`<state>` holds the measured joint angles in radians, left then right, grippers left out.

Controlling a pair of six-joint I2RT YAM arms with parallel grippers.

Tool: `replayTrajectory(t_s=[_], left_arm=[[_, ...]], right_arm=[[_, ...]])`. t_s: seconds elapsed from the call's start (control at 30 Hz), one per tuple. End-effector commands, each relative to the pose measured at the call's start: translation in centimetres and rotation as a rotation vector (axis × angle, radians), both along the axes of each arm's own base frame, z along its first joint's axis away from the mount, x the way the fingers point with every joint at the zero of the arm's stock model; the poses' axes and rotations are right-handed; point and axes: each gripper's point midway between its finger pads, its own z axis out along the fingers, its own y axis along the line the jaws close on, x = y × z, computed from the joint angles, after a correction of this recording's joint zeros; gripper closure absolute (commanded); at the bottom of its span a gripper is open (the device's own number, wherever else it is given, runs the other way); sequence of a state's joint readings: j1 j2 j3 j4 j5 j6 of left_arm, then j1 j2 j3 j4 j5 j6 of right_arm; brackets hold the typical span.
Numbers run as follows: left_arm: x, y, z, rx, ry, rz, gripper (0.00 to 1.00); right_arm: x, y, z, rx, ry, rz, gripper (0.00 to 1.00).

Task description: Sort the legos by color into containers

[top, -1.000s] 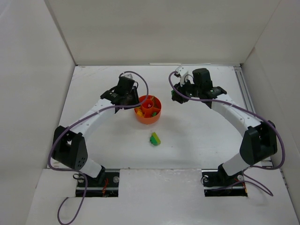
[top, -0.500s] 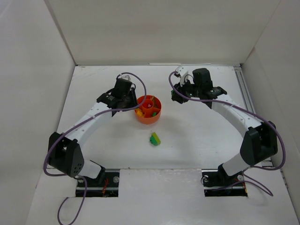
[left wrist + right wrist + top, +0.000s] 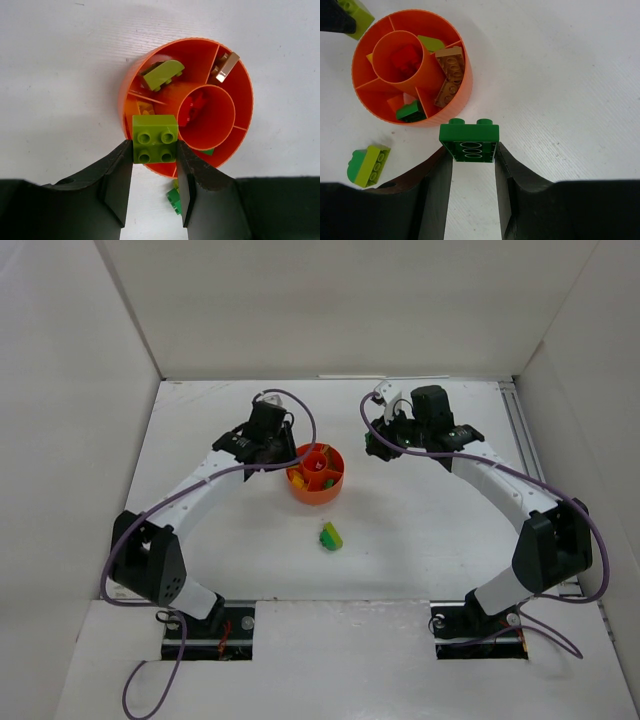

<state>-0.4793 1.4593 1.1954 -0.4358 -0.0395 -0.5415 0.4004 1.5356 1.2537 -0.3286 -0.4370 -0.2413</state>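
Note:
My left gripper is holding the lime brick (image 3: 155, 139) above the dish's rim, and there is room beside the lime lego. It should keep going to that lego's section (image 3: 187, 65) and let go there.
The round orange dish (image 3: 318, 496) stands mid-table, with red legos in its central cup (image 3: 192, 107) and lime (image 3: 162, 75), tan (image 3: 225, 67) and green ones in the outer sections. My left gripper (image 3: 155, 150) is shut on a lime brick (image 3: 155, 139), held studs-up over the dish's near rim (image 3: 150, 167). In the top view it sits at the dish's left edge (image 3: 283, 462). My right gripper (image 3: 470, 152) is shut on a dark green brick (image 3: 469, 140), held above the table just right of the dish (image 3: 462, 95).
A stacked green and lime lego (image 3: 330, 536) lies on the table in front of the dish; the right wrist view shows this stack (image 3: 367, 165) too. White walls enclose the table on three sides.
The left arm's elbow swung out to the left and came back. Both grippers keep their bricks in about the same places.

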Motion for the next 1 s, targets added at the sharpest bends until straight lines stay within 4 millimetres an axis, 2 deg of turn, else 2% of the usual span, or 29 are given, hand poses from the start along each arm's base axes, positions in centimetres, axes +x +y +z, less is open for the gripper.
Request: replayTrajectory(t_s=[0.0,0.07,0.2,0.23,0.3,0.53,0.63,0.77,0.87,0.97], left_arm=[[2.0,-0.5,1.9,-0.013,-0.064,0.008,1.0],[2.6,-0.5,2.3,-0.006,-0.085,0.011,1.0],[3.3,-1.1,1.7,-0.006,-0.079,-0.004,1.0],[3.5,-1.2,2.2,-0.011,-0.09,-0.004,1.0],[3.9,-1.3,1.5,0.003,-0.077,-0.01,1.0],[4.8,-0.8,1.1,0.027,-0.079,0.02,1.0],[5.4,-1.1,1.7,0.017,-0.098,0.021,1.0],[5.6,-1.6,1.2,0.006,-0.081,0.003,1.0],[5.8,-1.9,0.5,0.01,-0.072,-0.01,0.96],[5.9,-2.2,0.9,-0.001,-0.076,-0.018,0.9]], right_arm=[[-0.1,0.4,1.9,0.017,-0.059,0.024,1.0],[0.0,0.3,1.9,0.012,-0.061,0.015,1.0],[0.0,0.3,1.9,0.012,-0.061,0.015,1.0],[0.2,-0.1,1.9,0.011,-0.061,0.006,1.0],[0.3,0.0,1.5,0.008,-0.053,0.006,1.0],[0.5,0.1,1.5,0.008,-0.053,0.006,1.0],[0.8,-0.3,1.1,0.004,-0.044,-0.004,1.0],[0.8,-0.3,1.1,0.004,-0.044,-0.004,1.0],[0.7,-0.3,0.9,0.001,-0.036,-0.003,1.0],[0.6,-0.3,1.3,0.004,-0.044,-0.004,1.0]])
